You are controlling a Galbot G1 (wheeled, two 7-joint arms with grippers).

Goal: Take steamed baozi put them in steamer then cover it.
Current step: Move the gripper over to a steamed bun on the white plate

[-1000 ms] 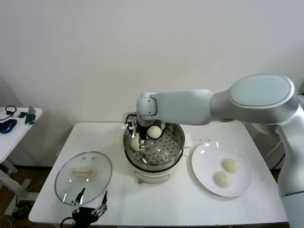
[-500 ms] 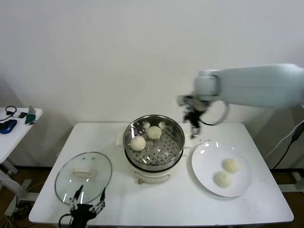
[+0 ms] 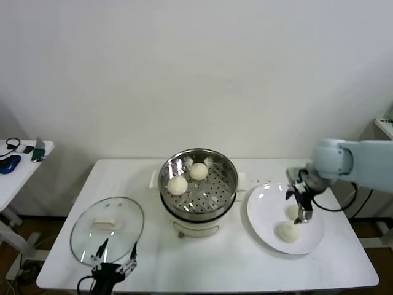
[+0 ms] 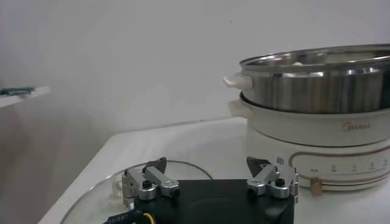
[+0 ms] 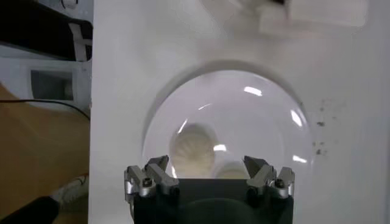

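The front baozi (image 3: 287,232) will come off by itself when I lift it, because a narrow gap (image 5: 216,167) shows between the baozi on the white plate.
The steamer (image 3: 199,184) stands mid-table with two baozi, one (image 3: 178,185) and another (image 3: 198,171), on its perforated tray. Two more baozi lie on the white plate (image 3: 264,209): one (image 3: 287,232) in full view, the other (image 3: 293,212) partly behind my right gripper (image 3: 301,206). That gripper is open and empty just above the plate. In the right wrist view the gripper (image 5: 207,167) hangs over both buns, one (image 5: 192,149) and the other (image 5: 228,170). The glass cover (image 3: 107,229) lies flat at the front left. My left gripper (image 3: 113,261) is open beside it, low at the table's front edge.
A small side table (image 3: 18,153) with gadgets stands at the far left. The left wrist view shows the steamer's steel wall (image 4: 317,85) and cream base beyond the open left gripper (image 4: 210,167), with the cover's rim (image 4: 109,189) below.
My right gripper left the steamer, swung right and came down over the plate. Both buns stay in the steamer. The left arm has hardly moved.
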